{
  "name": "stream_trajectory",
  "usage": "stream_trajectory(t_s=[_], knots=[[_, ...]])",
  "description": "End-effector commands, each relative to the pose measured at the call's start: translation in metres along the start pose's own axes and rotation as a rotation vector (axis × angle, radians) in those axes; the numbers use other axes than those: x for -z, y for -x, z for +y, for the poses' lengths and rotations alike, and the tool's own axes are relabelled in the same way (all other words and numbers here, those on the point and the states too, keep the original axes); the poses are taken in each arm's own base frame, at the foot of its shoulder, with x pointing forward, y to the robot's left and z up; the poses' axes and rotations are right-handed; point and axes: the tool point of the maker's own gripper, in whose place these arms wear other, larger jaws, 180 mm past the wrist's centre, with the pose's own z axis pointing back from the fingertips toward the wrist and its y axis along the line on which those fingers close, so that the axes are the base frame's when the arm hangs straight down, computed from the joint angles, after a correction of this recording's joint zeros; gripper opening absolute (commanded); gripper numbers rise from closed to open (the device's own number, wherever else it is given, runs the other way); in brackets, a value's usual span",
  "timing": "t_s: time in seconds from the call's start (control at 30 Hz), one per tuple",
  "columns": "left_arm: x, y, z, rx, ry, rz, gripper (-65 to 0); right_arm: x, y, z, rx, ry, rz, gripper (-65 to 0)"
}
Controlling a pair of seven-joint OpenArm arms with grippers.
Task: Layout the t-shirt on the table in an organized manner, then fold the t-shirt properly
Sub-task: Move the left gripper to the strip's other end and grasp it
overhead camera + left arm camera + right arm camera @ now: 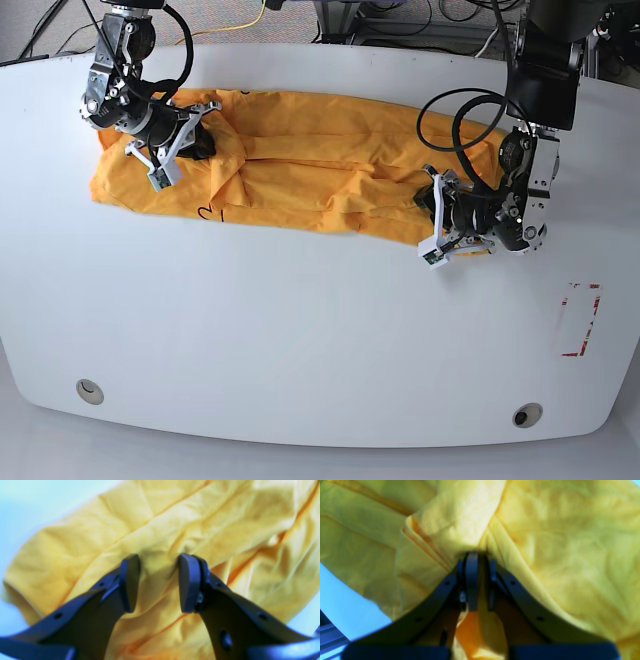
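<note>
The t-shirt is bunched up into raised folds (363, 200) just inward of my left gripper. My left gripper should pull the cloth back toward its end (487, 158) to make it flat before folding.
The orange-yellow t-shirt (300, 175) lies wrinkled in a long band across the far half of the white table (300, 330). A thin black line print (210, 213) shows near its front edge. My right gripper (481, 556) is at the shirt's left end in the base view (203, 140), shut on a bunched fold of the t-shirt (557, 542). My left gripper (158, 560) is at the shirt's right end (430, 208). Its fingers stand apart, low over the creased t-shirt (175, 525), with a ridge of cloth between them.
A red tape outline (578, 320) marks the table's right side. Two round grey grommets (89, 390) (527, 414) sit near the front edge. Cables and arm bases stand beyond the far edge.
</note>
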Motion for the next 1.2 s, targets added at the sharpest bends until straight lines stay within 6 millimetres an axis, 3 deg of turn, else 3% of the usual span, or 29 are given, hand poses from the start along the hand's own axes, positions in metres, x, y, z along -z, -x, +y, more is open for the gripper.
stream_trajectory(t_s=[0.0, 0.37, 0.57, 0.77, 0.93, 1.17], knots=[[-0.023, -0.012, 0.015, 0.029, -0.071, -0.02, -41.3, -0.003, 0.005, -0.006, -0.019, 0.026, 0.035, -59.9], [-0.087, -0.003, 0.061, -0.065, -0.256, -0.049, -30.0, -0.003, 0.005, -0.007, -0.021, 0.028, 0.036, -59.9], [-0.099, 0.025, 0.076, -0.165, -0.292, -0.041, -29.3, -0.003, 0.005, -0.007, -0.022, 0.029, 0.037, -59.9], [-0.091, 0.042, 0.058, -0.179, -0.22, -0.029, -29.3, -0.003, 0.005, -0.006, -0.023, 0.028, 0.038, -59.9], [-0.096, 0.051, 0.047, -0.162, -0.194, -0.038, -29.6, -0.003, 0.005, -0.006, -0.023, 0.028, 0.038, -59.9], [-0.09, 0.078, 0.025, -0.152, -0.166, 0.014, -29.6, -0.003, 0.005, -0.006, -0.023, 0.028, 0.038, -59.9]])
